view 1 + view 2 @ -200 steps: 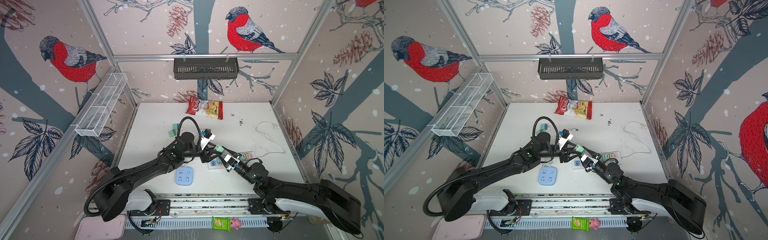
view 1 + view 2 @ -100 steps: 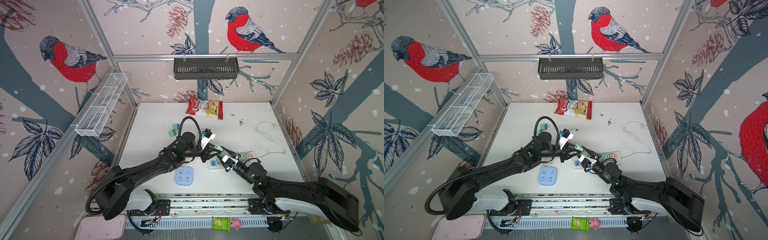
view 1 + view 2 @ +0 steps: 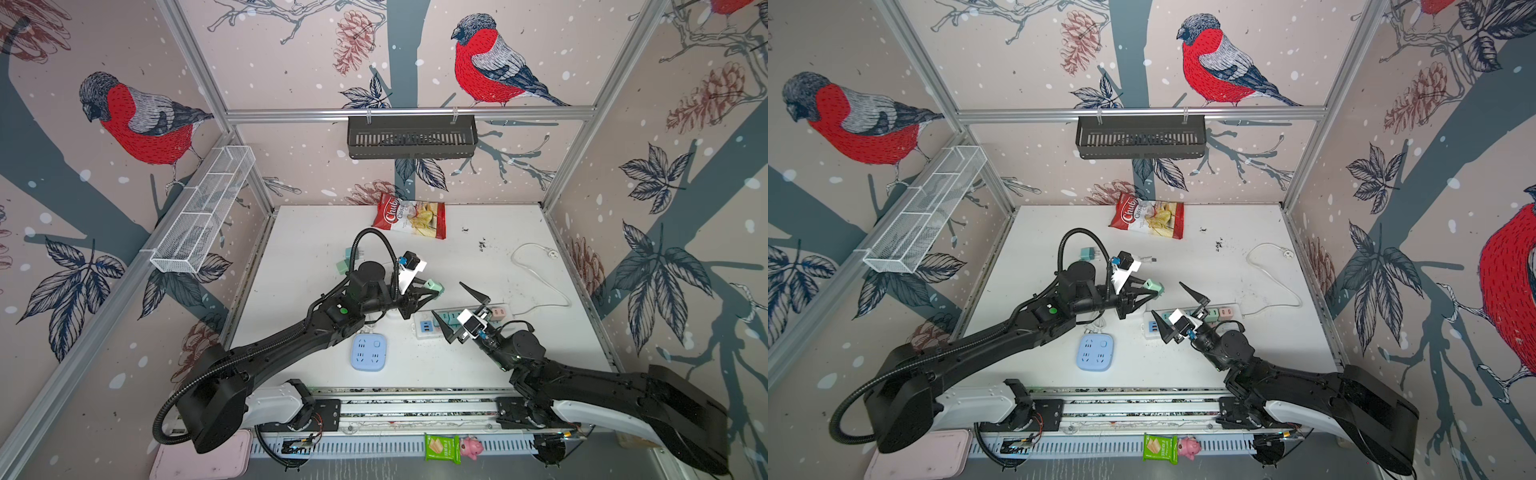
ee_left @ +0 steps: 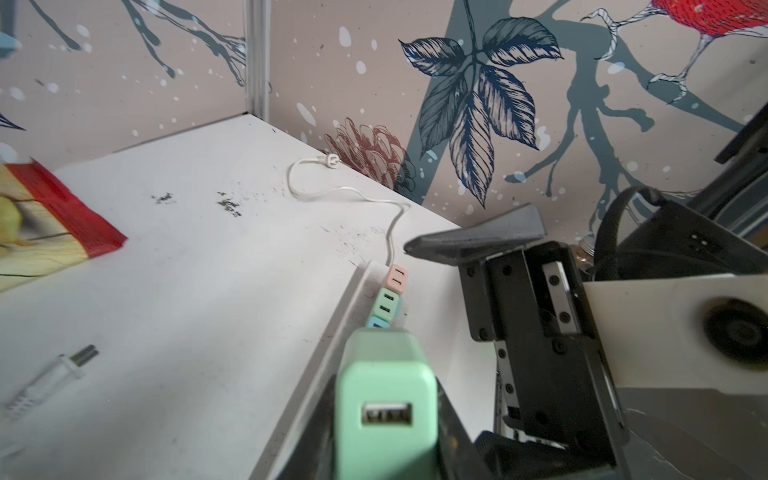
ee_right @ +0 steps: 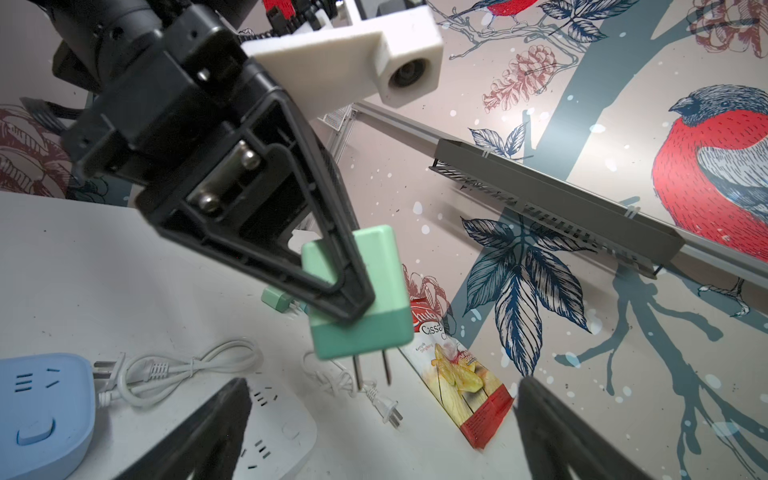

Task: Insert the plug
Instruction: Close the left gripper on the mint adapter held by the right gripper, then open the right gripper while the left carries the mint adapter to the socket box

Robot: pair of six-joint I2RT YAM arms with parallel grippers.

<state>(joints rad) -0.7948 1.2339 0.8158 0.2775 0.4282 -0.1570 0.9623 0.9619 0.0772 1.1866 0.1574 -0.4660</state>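
Observation:
The plug's pins (image 5: 372, 369) lean away from the white socket block, so next my left gripper swings back and turns the pins to point straight down over its free slots (image 5: 268, 424).
The plug (image 3: 433, 286) is a mint green block with two prongs and a USB port on its back end (image 4: 386, 411). My left gripper (image 3: 428, 291) is shut on it and holds it in the air above the table, prongs down (image 5: 370, 370). In both top views my right gripper (image 3: 1167, 297) stands wide open just to the right of the plug, with nothing between its fingers (image 5: 220, 428). Below them lies a white power strip (image 4: 353, 299) with pink, green and blue sockets (image 3: 498, 312).
A blue square socket block (image 3: 369, 352) lies near the front. A second green plug (image 3: 1087, 253) rests behind the left arm. A chips bag (image 3: 409, 216) lies at the back. The strip's white cable (image 3: 536, 266) loops to the right. A white connector (image 4: 45, 382) lies loose.
My left gripper has shut on the plug. My right gripper, shut on it a second ago, has opened wide and let it go.

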